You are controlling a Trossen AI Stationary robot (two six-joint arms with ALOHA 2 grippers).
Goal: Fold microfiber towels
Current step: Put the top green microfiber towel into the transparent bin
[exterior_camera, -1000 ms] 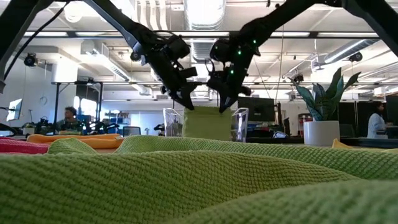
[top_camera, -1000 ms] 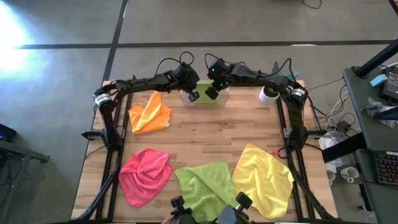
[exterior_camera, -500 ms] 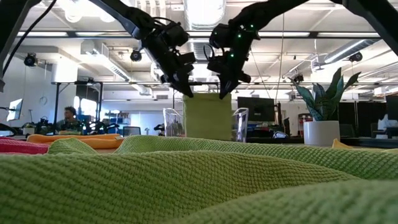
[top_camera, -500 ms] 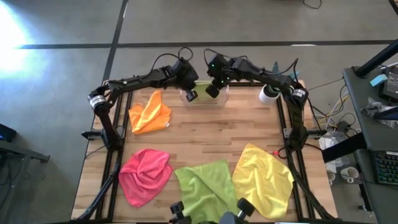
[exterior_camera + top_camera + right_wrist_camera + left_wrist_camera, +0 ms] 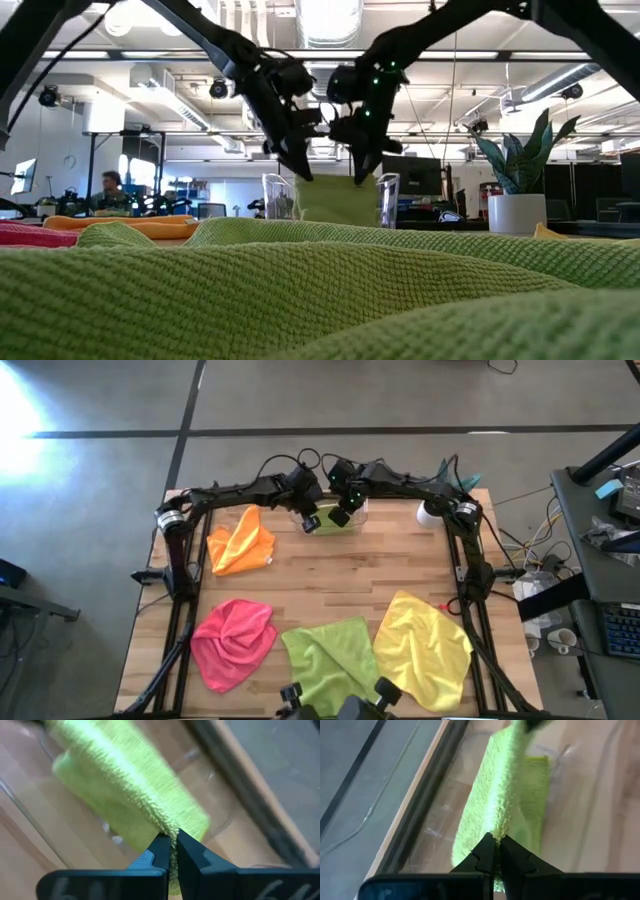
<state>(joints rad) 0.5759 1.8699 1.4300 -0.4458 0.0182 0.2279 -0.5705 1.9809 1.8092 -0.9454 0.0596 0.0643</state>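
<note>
The folded towel's lower part (image 5: 95, 802) is turned back under its held edge, so both my grippers should raise the towel clear of the bin (image 5: 349, 513) and then put it down flat.
A folded lime green towel (image 5: 335, 200) hangs between my two grippers over the clear plastic bin (image 5: 387, 202) at the table's far edge, its lower part down between the bin's walls. My left gripper (image 5: 311, 521) is shut on the towel's left upper corner and my right gripper (image 5: 339, 516) on its right upper corner. Four more towels lie flat on the table: orange (image 5: 240, 540), pink (image 5: 233, 640), lime green (image 5: 330, 655) and yellow (image 5: 425, 645). My left gripper pinches the folded towel's upper edge (image 5: 496, 831) at its left corner between its two fingers, several layers thick. The fingers slant down from the table's left. The towel hangs below them into the bin. My right gripper pinches the same upper edge at its right corner (image 5: 168, 831) between its two fingers, several layers thick. The fingers slant steeply down from the table's right. The edge runs fairly straight across to the other gripper.
A white pot with a plant (image 5: 432, 512) stands at the far right corner, close to the bin. The table's middle shows bare wood (image 5: 340, 570) between the bin and the towels along the near edge.
Both grippers first rose a little with the green towel, its lower part still in the bin, then came down again and tipped more steeply downward. The towel's upper edge now stands about as low as a second ago, its lower part still inside the bin.
</note>
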